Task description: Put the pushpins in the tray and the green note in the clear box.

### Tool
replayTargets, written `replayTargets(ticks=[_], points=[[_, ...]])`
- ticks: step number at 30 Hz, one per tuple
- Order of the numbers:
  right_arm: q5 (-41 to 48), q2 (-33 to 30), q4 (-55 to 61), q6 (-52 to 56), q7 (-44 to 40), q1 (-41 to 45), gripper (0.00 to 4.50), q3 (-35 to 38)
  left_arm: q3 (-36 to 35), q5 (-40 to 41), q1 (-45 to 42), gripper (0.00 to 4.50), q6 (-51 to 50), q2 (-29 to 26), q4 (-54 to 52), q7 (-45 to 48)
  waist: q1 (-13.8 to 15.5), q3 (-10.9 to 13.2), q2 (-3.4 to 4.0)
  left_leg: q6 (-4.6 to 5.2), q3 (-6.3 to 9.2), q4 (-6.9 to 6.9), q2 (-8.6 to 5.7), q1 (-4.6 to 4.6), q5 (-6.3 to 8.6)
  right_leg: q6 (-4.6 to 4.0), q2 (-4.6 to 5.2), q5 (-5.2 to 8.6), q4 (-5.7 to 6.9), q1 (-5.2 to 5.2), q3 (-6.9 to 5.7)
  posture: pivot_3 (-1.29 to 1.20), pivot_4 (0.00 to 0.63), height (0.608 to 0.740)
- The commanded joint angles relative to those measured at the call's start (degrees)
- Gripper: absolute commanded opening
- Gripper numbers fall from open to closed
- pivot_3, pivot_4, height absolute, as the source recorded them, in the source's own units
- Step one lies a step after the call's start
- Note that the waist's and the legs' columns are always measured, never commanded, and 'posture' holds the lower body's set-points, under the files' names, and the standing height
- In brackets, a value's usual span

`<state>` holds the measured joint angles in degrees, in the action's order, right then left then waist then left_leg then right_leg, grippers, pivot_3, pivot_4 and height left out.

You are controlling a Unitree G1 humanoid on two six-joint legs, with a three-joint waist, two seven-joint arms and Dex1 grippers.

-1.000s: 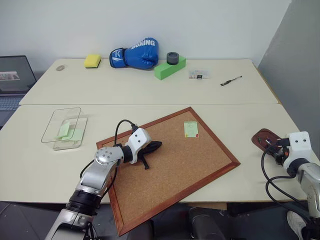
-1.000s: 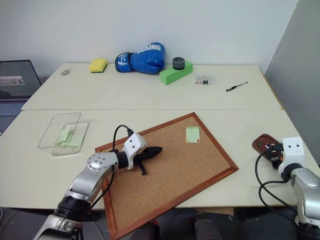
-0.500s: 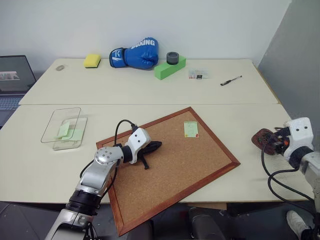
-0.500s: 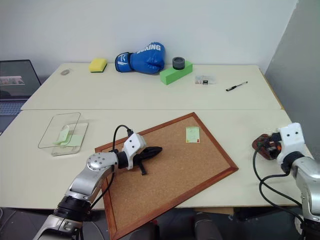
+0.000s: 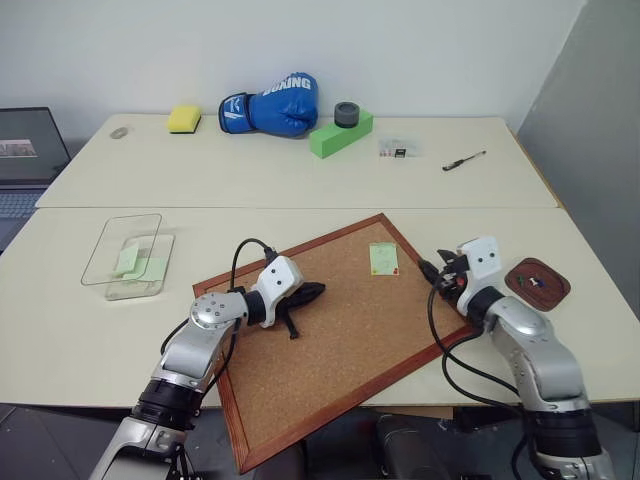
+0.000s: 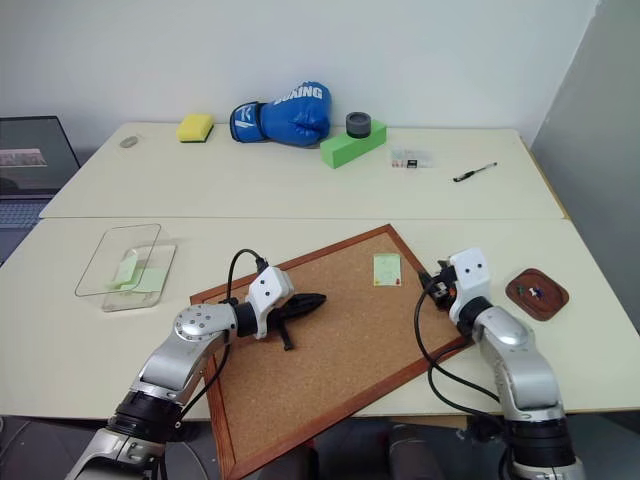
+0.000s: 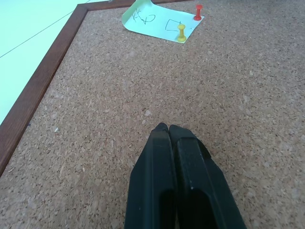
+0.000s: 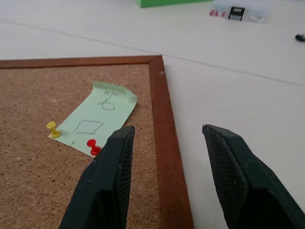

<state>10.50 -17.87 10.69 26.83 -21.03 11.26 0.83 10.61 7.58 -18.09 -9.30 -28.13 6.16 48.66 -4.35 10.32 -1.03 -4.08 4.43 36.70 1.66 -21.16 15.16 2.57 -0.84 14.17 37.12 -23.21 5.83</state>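
The yellow pushpin (image 8: 53,130) goes through a corner of the green note (image 5: 384,258), so the note will lift along with the pushpin when I pull.
The green note (image 5: 381,259) is pinned near the far corner of the corkboard (image 5: 340,340) by a red pushpin (image 8: 94,146) and a yellow pushpin (image 8: 53,130). My right gripper (image 5: 432,270) is open over the board's right frame, just right of the note, with nothing between its fingers (image 8: 112,176). Resting on the cork at mid-board, my left gripper (image 5: 310,293) is shut and empty, pointing toward the note (image 7: 162,21). The brown tray (image 5: 537,282) sits on the table to the right of my right arm. The clear box (image 5: 130,257) stands at the left with pale green slips inside.
On the far table lie a blue boxing glove (image 5: 270,106), a bright green foam block (image 5: 338,135) with a black roll on it, a yellow sponge (image 5: 184,121), a small clear packet (image 5: 397,150) and a pen (image 5: 463,161). A laptop (image 5: 22,160) sits at far left.
My right arm has swung left from over the tray to the corkboard's right edge beside the note, leaving the tray uncovered. The left arm has not moved.
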Motion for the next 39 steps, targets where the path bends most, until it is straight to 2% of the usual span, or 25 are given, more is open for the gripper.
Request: replayTargets(ticks=[1,9,18,21,28,30,39], points=[[-1.16,0.50,-1.01,-2.50,-0.16,1.33,2.41,-1.52,1.04,-2.37,1.49,0.05,-1.73,-0.84,2.46,-0.57,0.02,0.00,0.00,0.00,0.01,-0.02,0.00,0.01,0.00,0.00,0.00,0.00,0.01,-0.01,0.00,0.00,0.150,0.740],[-2.70,1.94,-2.91,-3.72,-1.63,1.70,2.41,-6.09,0.92,-2.30,1.34,0.05,-1.96,-1.12,2.25,-0.65,-0.06,0.00,0.00,0.00,0.02,-0.03,0.01,0.03,0.00,0.00,-0.01,0.00,0.01,-0.01,0.00,0.00,0.150,0.740],[-4.41,2.72,-6.18,-5.64,-1.43,3.39,2.41,-6.87,0.90,-2.23,1.47,0.05,-2.22,-1.27,1.69,-0.74,-0.15,0.00,0.00,0.00,0.02,-0.03,0.01,0.04,0.00,0.00,-0.01,0.00,0.01,-0.01,-0.01,0.00,0.150,0.740],[-4.70,2.69,-6.54,-6.01,-1.63,3.36,2.00,-6.78,0.90,-2.21,1.52,0.05,-2.24,-1.25,1.57,-0.82,-0.15,0.00,0.00,0.00,0.02,-0.03,0.01,0.03,0.00,0.00,-0.01,0.00,0.01,-0.01,-0.01,0.00,0.150,0.740],[-4.67,2.20,-5.97,-5.60,-2.66,2.57,0.36,-6.79,1.00,-2.16,1.79,0.05,-2.47,-1.03,1.10,-1.15,-0.16,0.00,0.00,0.00,0.02,-0.04,0.01,0.03,0.00,0.00,-0.01,0.00,0.00,-0.01,0.00,0.00,0.150,0.740],[-4.59,2.10,-5.88,-5.36,-2.90,2.49,0.04,-6.81,1.07,-2.20,1.83,0.05,-2.44,-0.97,1.11,-1.29,-0.16,0.00,0.00,0.00,0.02,-0.04,0.01,0.03,0.00,0.00,-0.01,0.00,0.00,-0.01,0.00,0.00,0.150,0.740],[-3.65,2.12,-3.23,-6.99,-3.85,3.00,0.04,-6.09,1.29,-3.09,1.20,0.05,-1.90,-1.07,2.61,-1.88,-0.15,0.01,0.00,0.00,0.02,-0.04,0.01,0.03,0.00,0.00,-0.01,0.00,-0.01,-0.02,0.00,0.00,0.150,0.740]])
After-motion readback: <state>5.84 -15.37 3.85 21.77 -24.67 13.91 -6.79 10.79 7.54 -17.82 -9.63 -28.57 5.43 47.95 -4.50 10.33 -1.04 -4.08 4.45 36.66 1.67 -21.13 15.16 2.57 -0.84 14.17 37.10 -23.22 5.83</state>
